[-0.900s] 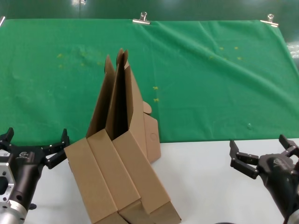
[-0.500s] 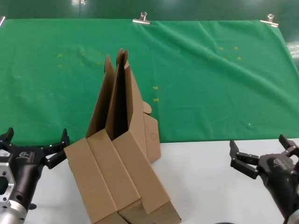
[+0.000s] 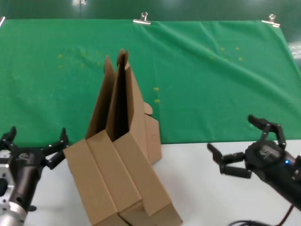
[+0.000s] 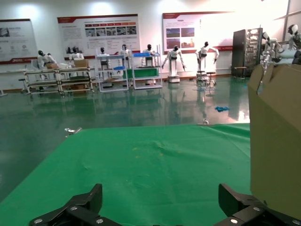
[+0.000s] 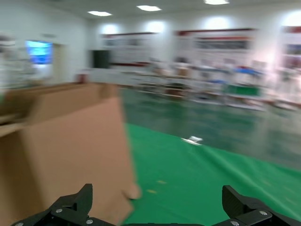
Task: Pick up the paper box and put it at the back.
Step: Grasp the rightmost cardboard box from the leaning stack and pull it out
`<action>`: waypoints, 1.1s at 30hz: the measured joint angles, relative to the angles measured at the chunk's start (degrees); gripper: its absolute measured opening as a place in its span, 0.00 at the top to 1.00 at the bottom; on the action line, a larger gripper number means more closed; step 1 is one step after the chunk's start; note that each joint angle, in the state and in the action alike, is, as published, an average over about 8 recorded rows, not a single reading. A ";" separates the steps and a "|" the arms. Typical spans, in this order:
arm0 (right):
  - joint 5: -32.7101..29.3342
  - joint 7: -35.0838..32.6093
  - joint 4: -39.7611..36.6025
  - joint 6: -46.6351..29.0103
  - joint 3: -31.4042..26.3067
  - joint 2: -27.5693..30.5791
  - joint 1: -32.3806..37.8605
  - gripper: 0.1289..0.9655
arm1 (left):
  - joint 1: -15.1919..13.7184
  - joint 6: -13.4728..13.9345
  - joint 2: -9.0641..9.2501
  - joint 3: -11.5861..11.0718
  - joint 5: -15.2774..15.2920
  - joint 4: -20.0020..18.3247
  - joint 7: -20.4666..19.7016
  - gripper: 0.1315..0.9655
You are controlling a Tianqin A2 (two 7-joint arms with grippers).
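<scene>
The other boxes (image 3: 98, 176) are standing between my left gripper and the paper box with the rounded flap. My right gripper should therefore grab that paper box by its near end (image 3: 164, 214).
Brown cardboard boxes stand tilted in a cluster at the middle front, half on the green cloth (image 3: 211, 84). The paper box (image 3: 153, 137), with a rounded ear flap, leans against the cluster's right rear side. In the right wrist view it (image 5: 70, 146) fills one side, close by. My right gripper (image 3: 229, 133) is open and empty, right of the paper box and apart from it, over the cloth's front edge. My left gripper (image 3: 37, 134) is open and empty, just left of the cluster. Both wrist views show open jaws, left (image 4: 157, 200) and right (image 5: 156, 200).
Two nested brown boxes (image 3: 113, 179) with raised lids stand in front on the white tabletop (image 3: 202, 188); their side shows in the left wrist view (image 4: 275, 141). Silver binder clips (image 3: 142, 20) (image 3: 270, 20) hold the cloth's far edge. The cloth stretches wide behind the boxes.
My right gripper has moved left toward the boxes and turned, its fingers now spread diagonally. The left gripper and the boxes have stayed put.
</scene>
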 joint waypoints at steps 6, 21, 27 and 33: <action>11.52 -8.07 -9.50 -14.96 -12.32 12.95 8.33 0.00 | 0.00 0.00 0.00 0.00 0.00 0.00 0.00 0.14; 11.46 -14.73 -42.88 -52.39 -38.42 14.33 35.93 0.02 | 0.00 0.00 0.00 0.00 0.00 0.00 0.00 0.51; 4.74 -17.86 -54.96 -59.58 -38.34 6.31 42.57 0.09 | 0.00 0.00 0.00 0.00 0.00 0.00 0.00 0.57; 1.01 -22.90 -66.10 -61.51 -40.05 -0.82 48.24 0.12 | 0.00 0.00 0.00 0.00 0.00 0.00 0.00 0.73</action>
